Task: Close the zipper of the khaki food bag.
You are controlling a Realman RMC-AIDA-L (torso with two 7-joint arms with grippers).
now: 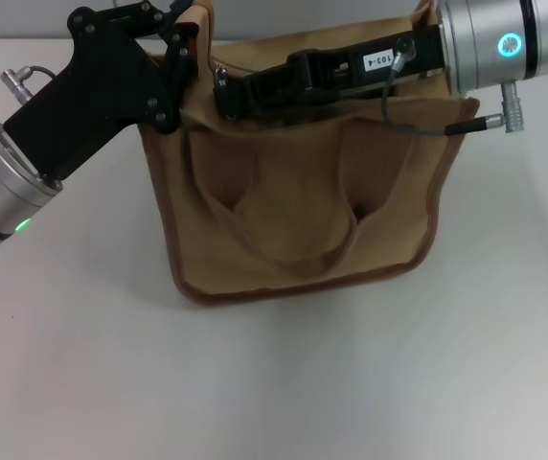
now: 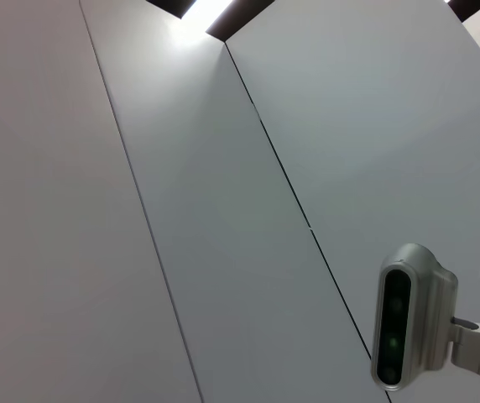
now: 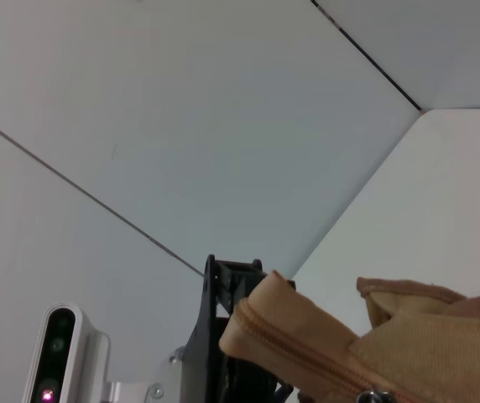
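Next, my left gripper pulls the bag's corner point(image 1: 197, 17) away to make the track straight while my right gripper pulls the slider, because the zipper track bends steeply point(image 1: 215, 43) next to the slider.
The khaki food bag point(image 1: 293, 211) stands on the white table, its front handle point(image 1: 298, 257) hanging down its side. My left gripper point(image 1: 183, 43) is shut on the bag's top left corner and holds it up. My right gripper point(image 1: 224, 91) reaches across the bag's top from the right, its tips near the left end, shut at the zipper's silver slider. In the right wrist view the tan zipper track point(image 3: 307, 357) runs along the bag's end point(image 3: 425, 344), the slider point(image 3: 373, 395) is at the frame's edge, and the left gripper's black fingers point(image 3: 223, 290) are behind the corner.
White table point(image 1: 351, 383) lies bare in front of and beside the bag. The left wrist view shows only wall panels and the robot's right wrist camera point(image 2: 404, 327); the left wrist camera shows in the right wrist view point(image 3: 55, 353).
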